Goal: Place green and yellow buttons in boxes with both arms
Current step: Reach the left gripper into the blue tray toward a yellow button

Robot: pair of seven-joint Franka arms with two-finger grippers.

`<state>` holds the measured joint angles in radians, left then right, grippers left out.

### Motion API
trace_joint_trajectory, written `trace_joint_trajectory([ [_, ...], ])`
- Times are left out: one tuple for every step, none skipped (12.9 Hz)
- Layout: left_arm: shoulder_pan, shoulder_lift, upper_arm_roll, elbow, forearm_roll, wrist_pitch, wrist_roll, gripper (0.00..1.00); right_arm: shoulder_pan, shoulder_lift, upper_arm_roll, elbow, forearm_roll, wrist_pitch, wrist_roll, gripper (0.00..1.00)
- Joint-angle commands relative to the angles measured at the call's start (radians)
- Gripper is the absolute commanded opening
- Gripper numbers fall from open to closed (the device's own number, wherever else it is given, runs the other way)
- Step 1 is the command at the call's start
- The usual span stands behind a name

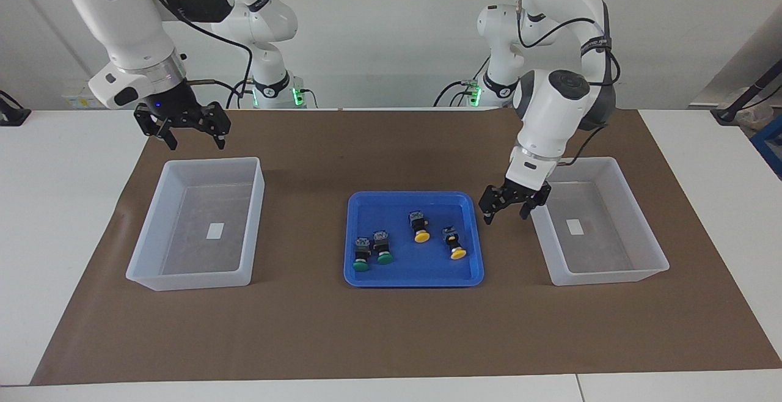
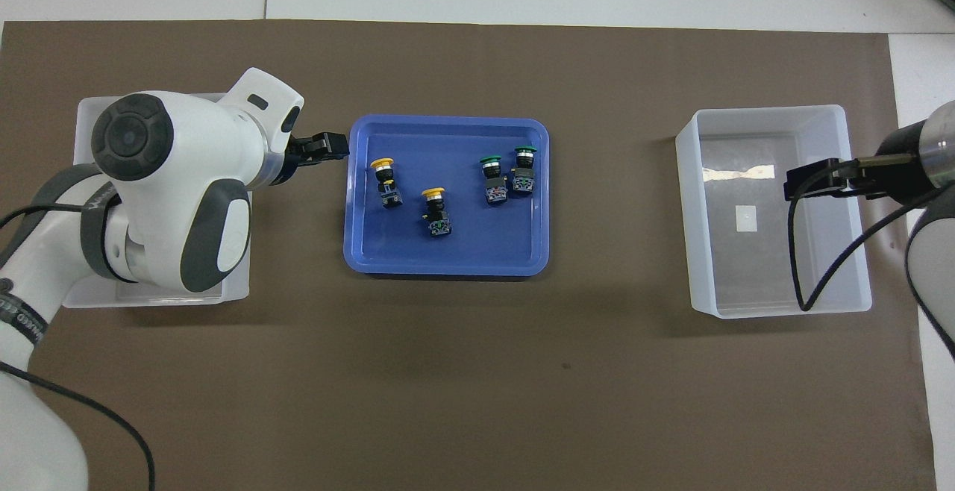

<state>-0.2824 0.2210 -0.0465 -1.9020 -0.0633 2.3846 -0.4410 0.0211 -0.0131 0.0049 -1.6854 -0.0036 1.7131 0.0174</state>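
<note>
The green buttons lie nearly (image 2: 509, 180) against each other, so I expect the one closer to the yellow buttons (image 2: 494, 179) to move aside when my right gripper takes its neighbour.
Two yellow buttons (image 1: 420, 227) (image 1: 454, 244) and two green buttons (image 1: 361, 256) (image 1: 383, 248) lie on their sides in the blue tray (image 1: 415, 278). The overhead view shows them too, yellow (image 2: 385, 178) (image 2: 436, 210) and green (image 2: 492, 178) (image 2: 524, 171). My left gripper (image 1: 506, 214) is open and empty, low over the gap between the tray and the box (image 1: 611, 277) at the left arm's end. In the overhead view the left gripper (image 2: 330, 146) sits at the tray's edge beside a yellow button. My right gripper (image 1: 195, 142) is open and empty, raised over the other box (image 1: 189, 280).
A brown mat (image 1: 391, 335) covers the middle of the white table. In the overhead view the left arm hides most of its box (image 2: 157, 298), and the right gripper (image 2: 804, 181) hangs over the other box (image 2: 776, 112). A cable loops from the right wrist.
</note>
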Motion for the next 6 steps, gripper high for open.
trace_joint_trajectory([
  [-0.058, 0.057, 0.014, -0.005, -0.007, 0.079, -0.047, 1.00, 0.017, -0.008, 0.010, -0.028, 0.025, 0.057, 0.002, 1.00],
  [-0.075, 0.079, 0.014, -0.002, -0.007, 0.093, -0.059, 1.00, 0.032, -0.007, 0.012, -0.033, 0.025, 0.069, 0.016, 1.00],
  [-0.101, 0.105, 0.016, -0.002, -0.007, 0.125, -0.079, 1.00, 0.048, -0.004, 0.010, -0.034, 0.024, 0.078, 0.038, 1.00],
  [-0.121, 0.135, 0.016, -0.002, -0.007, 0.158, -0.105, 1.00, 0.060, 0.004, 0.012, -0.039, 0.023, 0.101, 0.065, 1.00],
  [-0.138, 0.153, 0.016, -0.002, -0.007, 0.177, -0.119, 1.00, 0.077, 0.015, 0.012, -0.039, 0.023, 0.133, 0.090, 1.00],
  [-0.145, 0.162, 0.016, -0.003, -0.007, 0.183, -0.123, 1.00, 0.097, 0.037, 0.010, -0.037, 0.025, 0.170, 0.116, 1.00],
])
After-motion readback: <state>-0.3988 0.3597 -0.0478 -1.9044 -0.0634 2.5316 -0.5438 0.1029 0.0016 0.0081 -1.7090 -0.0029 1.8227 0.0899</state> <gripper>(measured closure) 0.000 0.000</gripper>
